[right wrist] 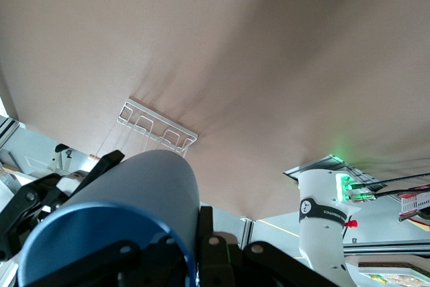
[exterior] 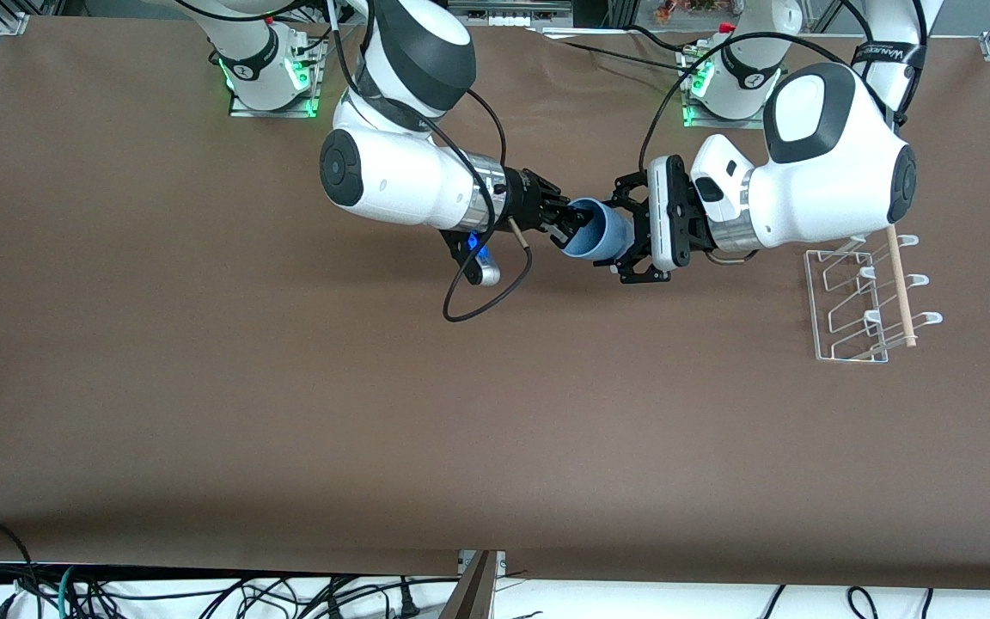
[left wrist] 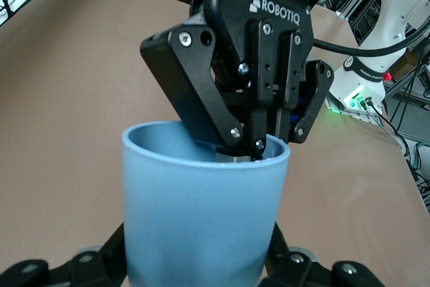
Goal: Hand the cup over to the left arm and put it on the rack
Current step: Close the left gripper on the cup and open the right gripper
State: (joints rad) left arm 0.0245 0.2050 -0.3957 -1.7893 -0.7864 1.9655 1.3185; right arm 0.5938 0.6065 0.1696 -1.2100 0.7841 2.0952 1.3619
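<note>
Next, I open my right gripper and back it clear first, since it is shut on the rim of the cup (exterior: 582, 248) in my left gripper.
The light-blue cup (exterior: 600, 230) hangs on its side in the air over the middle of the table, between both hands. My right gripper (exterior: 565, 225) is shut on the cup's rim, with one finger inside the mouth (left wrist: 228, 140) and one outside. My left gripper (exterior: 626, 237) is shut on the cup's body (left wrist: 201, 213), its black fingers (left wrist: 111, 260) pressed against both sides. In the right wrist view the cup (right wrist: 144, 189) fills the lower corner. The white wire rack (exterior: 854, 301) stands on the table toward the left arm's end, under that arm's elbow.
A light wooden rod (exterior: 901, 284) lies across the rack. The rack (right wrist: 158, 129) also shows small in the right wrist view. A black cable (exterior: 495, 292) loops down from the right arm's wrist. The arm bases (exterior: 267, 73) stand at the table's edge farthest from the front camera.
</note>
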